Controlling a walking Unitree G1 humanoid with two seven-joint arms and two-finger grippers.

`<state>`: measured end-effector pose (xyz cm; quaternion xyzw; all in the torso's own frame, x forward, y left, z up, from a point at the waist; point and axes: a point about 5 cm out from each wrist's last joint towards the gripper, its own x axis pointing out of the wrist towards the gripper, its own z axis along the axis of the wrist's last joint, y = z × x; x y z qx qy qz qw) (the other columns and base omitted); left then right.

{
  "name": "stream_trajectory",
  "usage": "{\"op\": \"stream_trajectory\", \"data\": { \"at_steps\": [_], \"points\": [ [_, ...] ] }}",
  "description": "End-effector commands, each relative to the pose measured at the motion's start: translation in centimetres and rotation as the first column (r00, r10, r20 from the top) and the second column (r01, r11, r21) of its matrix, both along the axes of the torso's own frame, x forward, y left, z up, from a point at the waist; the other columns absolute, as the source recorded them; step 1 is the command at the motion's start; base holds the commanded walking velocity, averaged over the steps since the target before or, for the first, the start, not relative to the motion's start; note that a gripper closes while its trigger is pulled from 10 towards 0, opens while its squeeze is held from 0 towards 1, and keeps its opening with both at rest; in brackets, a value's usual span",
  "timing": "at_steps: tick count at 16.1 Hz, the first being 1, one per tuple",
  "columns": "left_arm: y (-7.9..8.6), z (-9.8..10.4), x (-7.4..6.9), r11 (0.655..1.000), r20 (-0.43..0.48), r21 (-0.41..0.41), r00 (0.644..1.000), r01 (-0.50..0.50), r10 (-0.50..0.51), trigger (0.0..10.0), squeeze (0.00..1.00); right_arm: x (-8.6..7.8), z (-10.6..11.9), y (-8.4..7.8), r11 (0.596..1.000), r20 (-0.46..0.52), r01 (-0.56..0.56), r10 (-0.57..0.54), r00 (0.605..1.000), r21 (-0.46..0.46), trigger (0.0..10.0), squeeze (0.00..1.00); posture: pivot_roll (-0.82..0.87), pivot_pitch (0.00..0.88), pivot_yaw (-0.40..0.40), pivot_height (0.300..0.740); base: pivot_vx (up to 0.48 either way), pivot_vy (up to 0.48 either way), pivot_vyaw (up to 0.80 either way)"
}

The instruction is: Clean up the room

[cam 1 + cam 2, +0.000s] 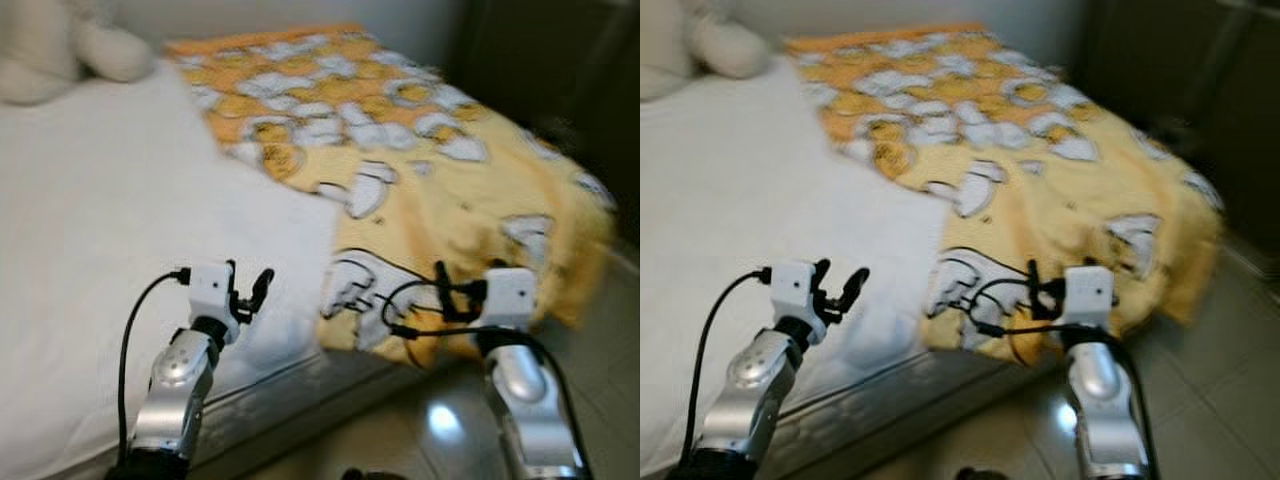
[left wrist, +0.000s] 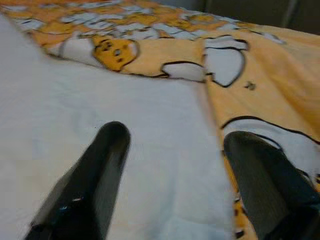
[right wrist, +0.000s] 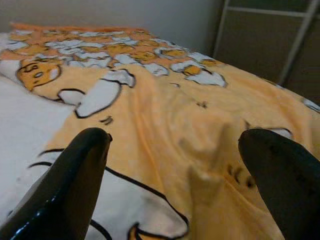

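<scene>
The blanket will open up and show its hidden print when I pull the blanket's lower corner (image 1: 332,337), because cartoon shapes are cut off at a fold (image 1: 350,194).
A yellow-orange blanket (image 1: 400,150) with white cartoon shapes lies over the right part of a bed with a white sheet (image 1: 110,230), its edge hanging off the near corner. My left gripper (image 1: 248,292) hovers open over the white sheet near the bed's front edge, just left of the blanket. The left wrist view has its two black fingers (image 2: 95,175) spread over the sheet beside the blanket (image 2: 260,90). My right gripper (image 1: 455,292) is open at the blanket's hanging edge. Its fingers (image 3: 75,185) stand wide apart above the blanket (image 3: 175,115), holding nothing.
A cream plush toy (image 1: 60,45) sits at the head of the bed, far left. Tiled floor (image 1: 430,430) lies below the bed's corner. Dark furniture (image 1: 560,60) stands at the right behind the bed.
</scene>
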<state>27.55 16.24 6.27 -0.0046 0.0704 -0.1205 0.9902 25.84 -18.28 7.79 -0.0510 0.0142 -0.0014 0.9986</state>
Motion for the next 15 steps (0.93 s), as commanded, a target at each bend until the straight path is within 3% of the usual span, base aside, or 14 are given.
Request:
{"op": "stream_trajectory", "data": {
  "at_steps": [1,6,7,8,15],
  "points": [
    [-0.4,0.3,0.4,1.0,0.005,0.003,1.0,0.017,-0.017,10.0,1.0,0.1,0.1,-0.3,1.0,-0.003,0.013,-0.013,1.0,-0.001,10.0,0.0,-0.06,0.0,0.027,0.74,0.0,0.0,-0.72],
    [-0.6,0.1,0.7,0.999,-0.013,0.027,0.999,0.039,-0.038,10.0,1.0,-0.2,0.0,-0.8,0.999,-0.006,0.035,-0.035,0.999,-0.005,10.0,0.0,-0.07,0.0,0.035,0.74,0.0,0.0,-0.71],
    [-0.7,0.1,0.7,0.999,-0.02,0.026,0.999,0.044,-0.043,10.0,0.6,-0.2,0.0,-0.8,0.999,-0.005,0.038,-0.038,0.999,-0.009,10.0,0.0,-0.08,0.0,0.036,0.74,0.0,0.0,-0.4],
    [-1.1,-0.1,1.1,0.998,-0.036,0.023,0.998,0.057,-0.056,10.0,0.0,-0.4,0.1,-0.7,0.999,0.006,0.036,-0.036,0.999,-0.004,10.0,0.0,-0.09,0.0,0.037,0.74,0.0,0.0,0.0],
    [-2.6,-1.7,2.6,0.99,-0.141,0.087,0.985,0.113,-0.1,10.0,0.0,-1.9,0.4,-0.8,1.0,-0.005,0.009,-0.009,1.0,-0.029,10.0,0.0,-0.13,0.034,0.026,0.74,0.0,0.0,0.0]
  ]
}}
